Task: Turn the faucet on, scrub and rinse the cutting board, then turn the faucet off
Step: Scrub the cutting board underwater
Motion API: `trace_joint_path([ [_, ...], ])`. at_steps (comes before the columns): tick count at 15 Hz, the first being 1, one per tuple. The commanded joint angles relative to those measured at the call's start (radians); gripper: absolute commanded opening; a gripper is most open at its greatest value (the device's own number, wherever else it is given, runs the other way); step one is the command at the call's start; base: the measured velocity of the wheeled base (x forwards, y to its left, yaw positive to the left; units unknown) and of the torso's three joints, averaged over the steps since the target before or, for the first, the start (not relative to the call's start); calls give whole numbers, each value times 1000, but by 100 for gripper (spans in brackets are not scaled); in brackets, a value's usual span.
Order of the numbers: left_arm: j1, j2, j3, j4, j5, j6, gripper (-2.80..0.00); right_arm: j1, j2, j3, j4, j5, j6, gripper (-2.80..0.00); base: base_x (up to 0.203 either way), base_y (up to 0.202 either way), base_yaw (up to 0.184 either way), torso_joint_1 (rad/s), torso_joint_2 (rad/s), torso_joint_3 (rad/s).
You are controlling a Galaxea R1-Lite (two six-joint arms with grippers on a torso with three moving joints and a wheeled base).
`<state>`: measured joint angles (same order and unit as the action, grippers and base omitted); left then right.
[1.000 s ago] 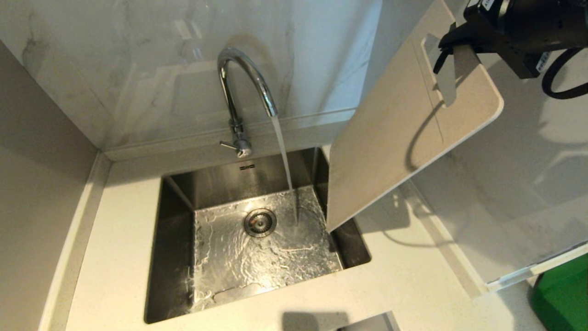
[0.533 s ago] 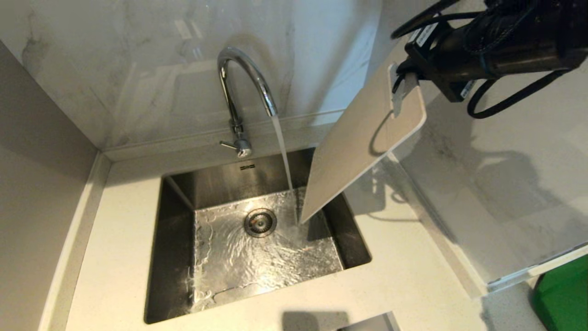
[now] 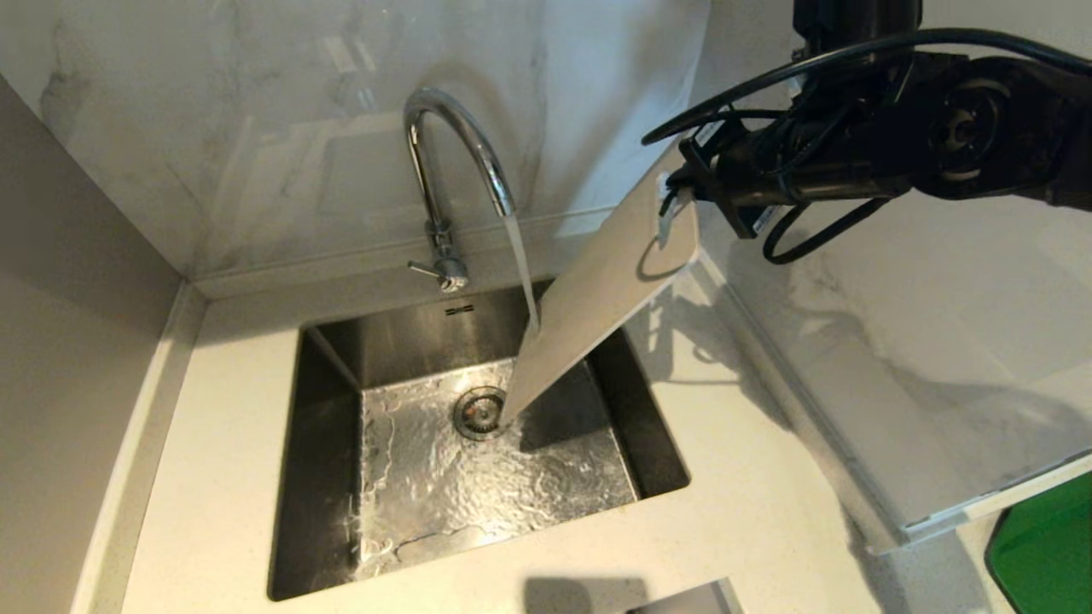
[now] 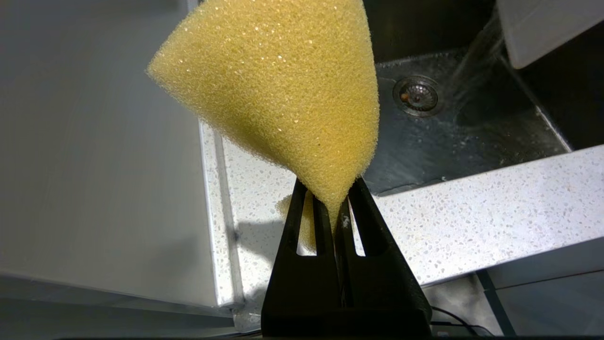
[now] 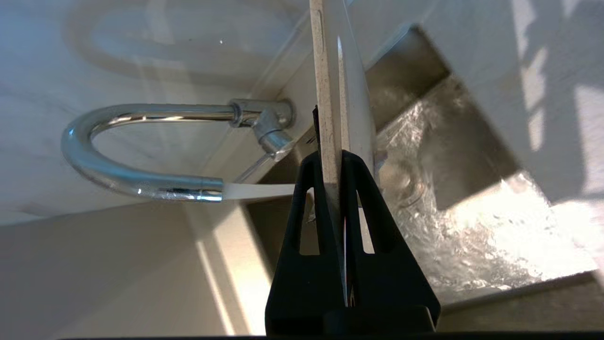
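The cutting board is standing steeply under the faucet's stream (image 3: pixel 534 323), so my right gripper needs to pull the board clear and tip its face (image 3: pixel 606 278) toward the yellow sponge.
The chrome faucet (image 3: pixel 452 145) is running, and its stream falls onto the cream cutting board (image 3: pixel 589 307). The board hangs tilted over the sink (image 3: pixel 324 443), its low corner near the drain (image 3: pixel 480 412). My right gripper (image 3: pixel 670 213) is shut on the board's upper end by the handle cut-out. In the right wrist view the gripper (image 5: pixel 332 163) clamps the board (image 5: pixel 330 71) edge-on, with the faucet (image 5: pixel 132 182) beside it. My left gripper (image 4: pixel 330 196) is shut on a yellow sponge (image 4: pixel 283 85), held over the counter's front corner and outside the head view.
A white speckled counter (image 3: pixel 768 512) surrounds the steel sink, with marble walls (image 3: pixel 213 128) behind and to the right. The faucet's small lever (image 3: pixel 422 269) points left at its base. A green object (image 3: pixel 1045 546) sits at the lower right, beyond the counter end.
My right arm has swung the cutting board left and down from above the counter's right side into the water stream. The faucet keeps running. The sponge hand has not moved.
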<state>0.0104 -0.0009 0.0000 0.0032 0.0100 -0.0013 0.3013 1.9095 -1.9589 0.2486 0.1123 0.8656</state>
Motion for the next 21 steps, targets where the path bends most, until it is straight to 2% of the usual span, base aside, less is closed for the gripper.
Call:
trace_joint_path([
  [1, 0, -2, 0, 0, 1, 0, -280, 7, 59, 0, -22, 11, 31, -280, 0, 0, 0, 0, 0, 0],
  [5, 0, -2, 0, 1, 1, 1, -280, 19, 98, 0, -59, 26, 47, -280, 0, 0, 0, 0, 0, 0],
  [12, 0, -2, 0, 1, -2, 7, -280, 16, 50, 1, -34, 27, 46, -280, 0, 0, 0, 0, 0, 0],
  [21, 0, -1, -8, 17, -4, 9, -280, 18, -239, 0, 242, 67, -14, -280, 0, 0, 0, 0, 0, 0],
])
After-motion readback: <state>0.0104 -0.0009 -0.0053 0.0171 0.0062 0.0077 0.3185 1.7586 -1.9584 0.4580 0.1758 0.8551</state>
